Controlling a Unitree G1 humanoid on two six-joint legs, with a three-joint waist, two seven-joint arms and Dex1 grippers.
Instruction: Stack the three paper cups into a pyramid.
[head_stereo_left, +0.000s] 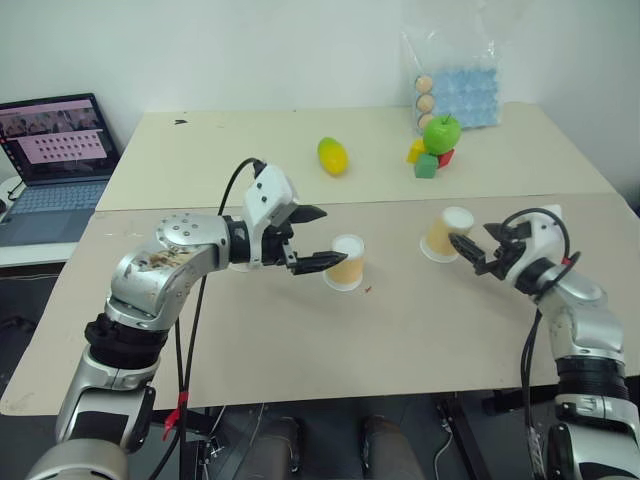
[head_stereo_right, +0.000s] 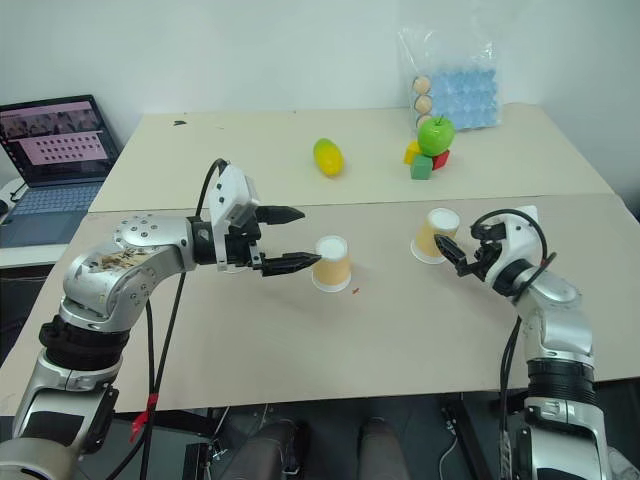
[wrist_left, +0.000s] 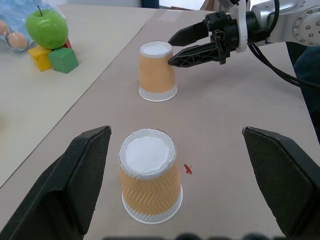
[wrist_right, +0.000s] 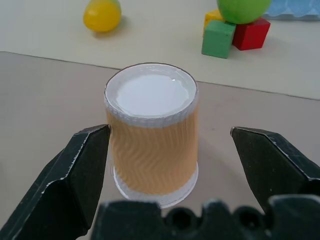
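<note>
The other cup (head_stereo_left: 446, 234) is upside down on its wide white rim (head_stereo_left: 437, 256). It will slide upright when I push it against the middle cup.
Three paper cups stand upside down on the tan table (head_stereo_left: 300, 340), orange-tan sides with white bases up. My left gripper (head_stereo_left: 333, 236) is open at the middle cup (head_stereo_left: 347, 262); in the left wrist view that cup (wrist_left: 150, 182) sits between its spread fingers (wrist_left: 75, 185), not touched. My right gripper (head_stereo_left: 478, 245) is open just short of the right cup (head_stereo_left: 447, 233). In the right wrist view this cup (wrist_right: 152, 140) fills the gap ahead of the fingers (wrist_right: 75, 175), which stand apart from its sides. The left wrist view also catches the right gripper (wrist_left: 192, 45) beside the far cup (wrist_left: 157, 72).
On the far table lie a yellow-green mango (head_stereo_left: 333, 156) and a green apple (head_stereo_left: 441, 133) on coloured blocks (head_stereo_left: 427, 163), with a bagged egg tray (head_stereo_left: 460, 85) behind. A laptop (head_stereo_left: 55, 150) sits at far left. A small red mark (head_stereo_left: 368, 290) is near the middle cup.
</note>
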